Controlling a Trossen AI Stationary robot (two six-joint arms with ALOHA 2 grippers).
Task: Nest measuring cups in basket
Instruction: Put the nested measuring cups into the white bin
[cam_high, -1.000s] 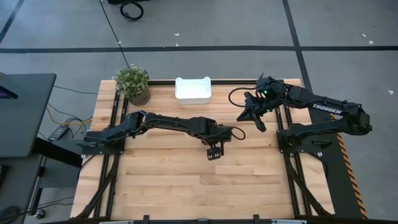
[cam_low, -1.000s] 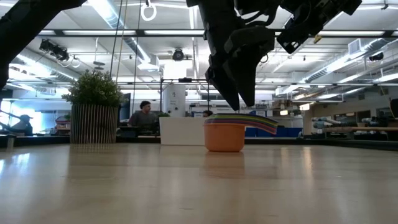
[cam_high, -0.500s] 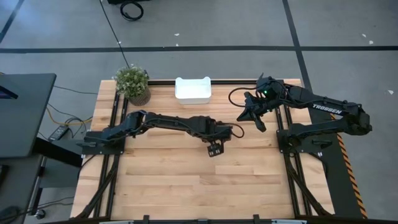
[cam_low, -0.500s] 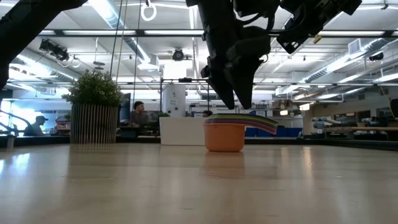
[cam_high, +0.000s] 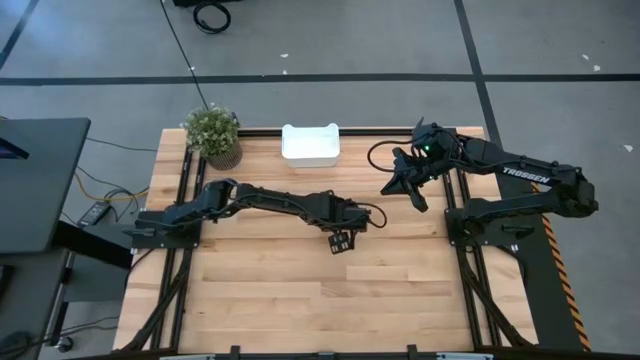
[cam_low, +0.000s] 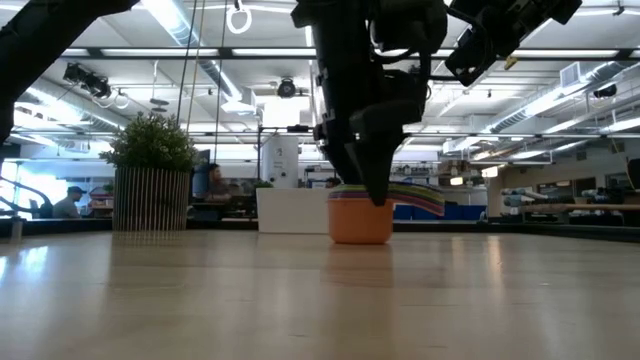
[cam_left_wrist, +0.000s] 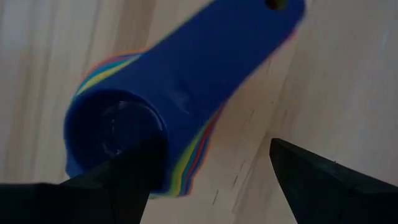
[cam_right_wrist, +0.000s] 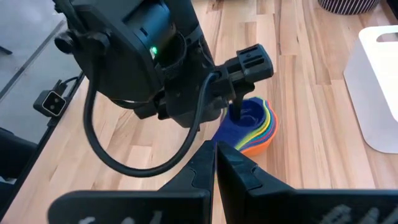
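Observation:
My left gripper's open fingers have the cup stack (cam_left_wrist: 118, 130) off-center between them, toward the white basket, so I should move that way before I close on the bowl's side (cam_left_wrist: 171, 140).
The measuring cups (cam_low: 362, 218) stand nested in one stack on the table's middle, orange bowl at the bottom and a blue cup (cam_left_wrist: 124, 130) on top, handles fanned out. My left gripper (cam_left_wrist: 211, 180) is open right above the stack and points steeply down. One finger (cam_right_wrist: 239, 112) reaches into the top blue bowl; the other stands outside, beside the handles. In the high view this gripper (cam_high: 342, 242) hides the stack. The white basket (cam_high: 311, 143) sits at the far edge. My right gripper (cam_high: 412, 192) hangs shut above the table's far right with nothing in it. My left gripper comes at the stack from above with one finger (cam_left_wrist: 124, 177) over the top blue cup's bowl and the other (cam_left_wrist: 323, 180) off to the side above bare table. I cannot tell whether either finger touches a cup.
A potted green plant (cam_high: 213, 133) stands at the far left corner, left of the basket. Bare wooden table (cam_high: 300, 300) lies toward the near edge. People sit in the room beyond the table, seen in the low view.
My left gripper has sunk toward the stack of cups, turned a little, and shifted slightly toward the table's left; its fingertips now reach the top of the stack. The cups have stayed where they were.

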